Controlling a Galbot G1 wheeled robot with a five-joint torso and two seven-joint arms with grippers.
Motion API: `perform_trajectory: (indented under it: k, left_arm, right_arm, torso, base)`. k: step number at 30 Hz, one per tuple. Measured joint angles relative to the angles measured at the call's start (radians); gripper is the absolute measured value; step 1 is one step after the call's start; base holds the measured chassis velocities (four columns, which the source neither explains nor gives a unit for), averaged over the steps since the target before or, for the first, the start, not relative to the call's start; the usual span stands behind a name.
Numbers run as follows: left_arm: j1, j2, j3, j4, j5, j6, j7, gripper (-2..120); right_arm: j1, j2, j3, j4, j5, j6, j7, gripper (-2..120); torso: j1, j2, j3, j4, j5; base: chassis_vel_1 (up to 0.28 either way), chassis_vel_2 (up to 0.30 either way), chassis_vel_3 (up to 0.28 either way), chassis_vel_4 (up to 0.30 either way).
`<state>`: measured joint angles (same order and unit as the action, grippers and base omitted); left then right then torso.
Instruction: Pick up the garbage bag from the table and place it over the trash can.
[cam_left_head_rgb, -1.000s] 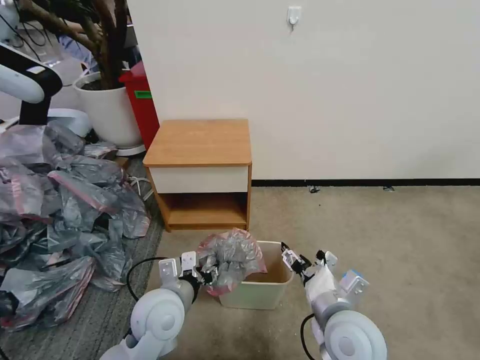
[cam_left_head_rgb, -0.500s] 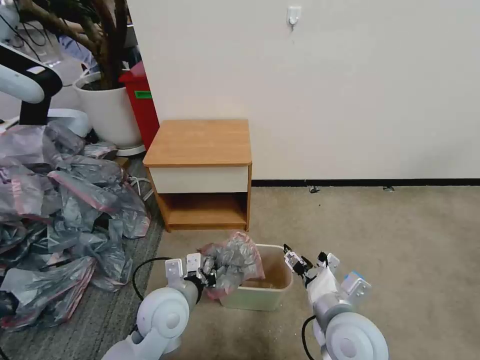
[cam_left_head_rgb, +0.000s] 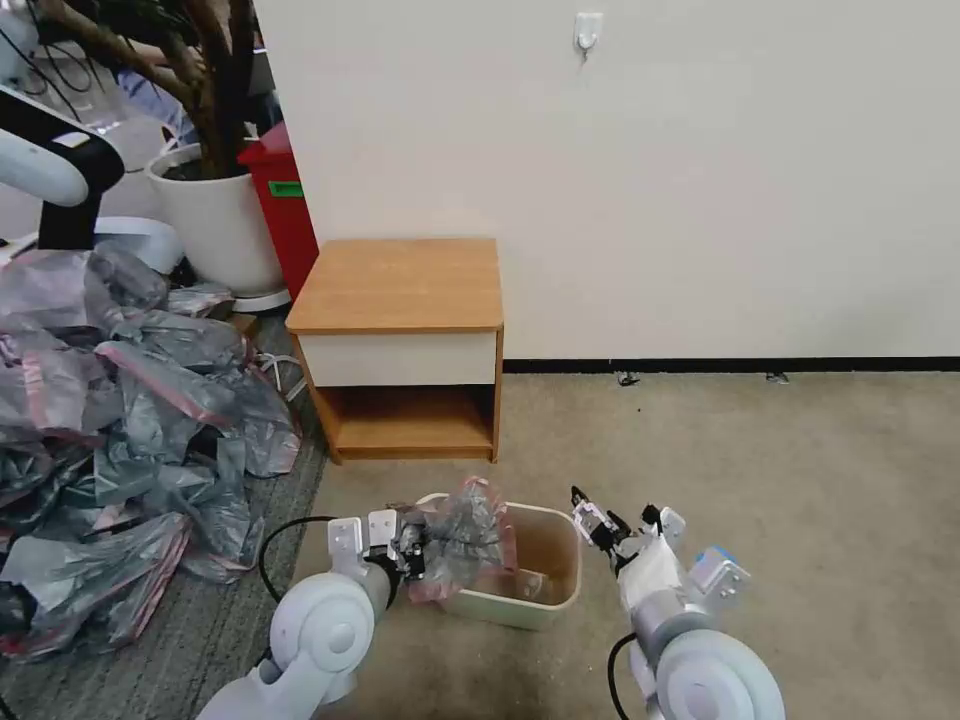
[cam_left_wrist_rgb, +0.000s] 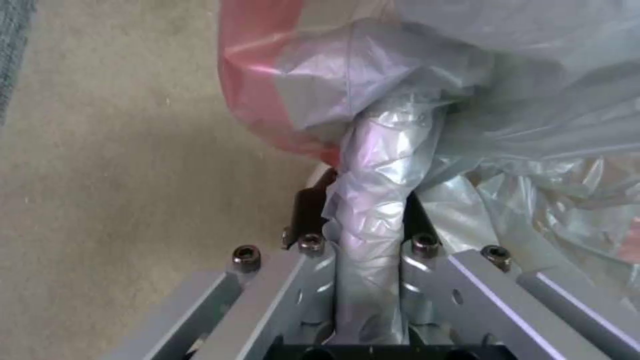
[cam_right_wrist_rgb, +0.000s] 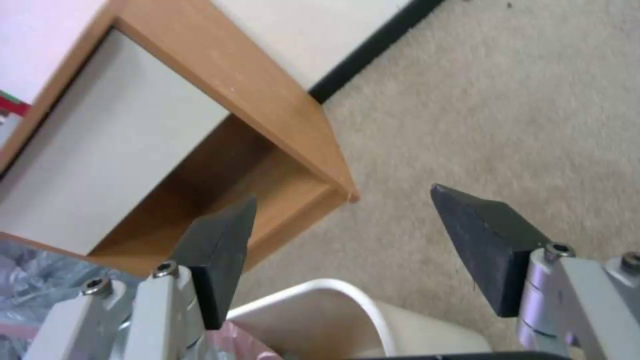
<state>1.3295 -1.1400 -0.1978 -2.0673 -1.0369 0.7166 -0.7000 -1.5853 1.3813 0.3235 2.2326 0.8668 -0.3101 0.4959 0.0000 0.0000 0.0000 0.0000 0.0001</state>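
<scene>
My gripper will pull the pink band, and the garbage bag (cam_left_head_rgb: 462, 546) will then spread wide across the trash can, because loose, crinkled folds (cam_left_head_rgb: 473, 518) bunch the bag up.
The garbage bag (cam_left_head_rgb: 468, 535), crinkled grey plastic with a pink band, hangs bunched over the left side of the cream trash can (cam_left_head_rgb: 505, 608), which sits skewed on the carpet in front of the table (cam_left_head_rgb: 400, 285). My left gripper (cam_left_head_rgb: 410, 547) is shut on a twisted neck of the garbage bag (cam_left_wrist_rgb: 400, 100), pinched between both fingers (cam_left_wrist_rgb: 308, 210). Just off the can's right rim, my right gripper (cam_left_head_rgb: 596, 522) stands open and holds nothing. Its view looks past the gripper's (cam_right_wrist_rgb: 343, 200) dark fingers (cam_right_wrist_rgb: 220, 250) to the can's rim (cam_right_wrist_rgb: 333, 290) and the table (cam_right_wrist_rgb: 233, 100).
A big heap of grey-pink bags (cam_left_head_rgb: 120, 430) covers the floor to the left. A white plant pot (cam_left_head_rgb: 215, 225) and a red bin (cam_left_head_rgb: 285, 205) stand behind it by the wall. Bare carpet (cam_left_head_rgb: 760, 480) stretches to the right.
My left gripper has come down and slightly right with the bag, which now hangs lower into the can. The can has shifted and turned askew. My right gripper dropped a little.
</scene>
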Motion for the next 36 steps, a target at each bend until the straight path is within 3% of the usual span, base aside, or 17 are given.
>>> perform_trajectory:
  k: [7,13,15,21,26,36]
  left_arm:
    - [0.007,0.018,-0.039,-0.006,0.037,-0.052,0.087,7]
    - [0.029,0.03,-0.046,-0.018,0.088,-0.077,0.147,7]
    - [0.046,0.034,-0.055,-0.033,0.097,-0.08,0.16,7]
    - [0.115,0.056,-0.099,-0.073,0.157,-0.099,0.221,7]
    - [0.152,0.068,-0.128,-0.098,0.192,-0.109,0.255,7]
    - [0.171,0.064,-0.137,-0.11,0.207,-0.112,0.263,7]
  right_arm:
    - [-0.032,-0.047,-0.028,0.095,-0.008,-0.046,-0.065,92]
    - [-0.024,-0.139,-0.124,0.17,0.089,-0.19,-0.151,102]
    - [0.038,-0.173,-0.157,0.139,0.125,-0.242,-0.153,103]
    - [0.172,-0.217,-0.221,0.011,0.122,-0.244,-0.147,100]
    - [0.237,-0.207,-0.265,-0.069,0.116,-0.236,-0.124,100]
    - [0.325,-0.196,-0.332,-0.144,0.128,-0.223,-0.098,100]
  torso:
    - [0.0,0.0,0.0,0.0,0.0]
    - [0.0,0.0,0.0,0.0,-0.0003]
    - [0.0,0.0,0.0,0.0002,-0.0002]
    - [0.0,0.0,0.0,0.0001,0.0]
    - [0.0,0.0,0.0,0.0001,0.0]
    - [0.0,0.0,0.0,0.0,-0.0002]
  base:
    - [0.0,0.0,0.0,0.0]
    - [0.0,0.0,0.0,0.0]
    - [0.0,0.0,0.0,0.0]
    - [0.0,0.0,0.0,0.0]
    - [0.0,0.0,0.0,0.0]
    - [0.0,0.0,0.0,0.0]
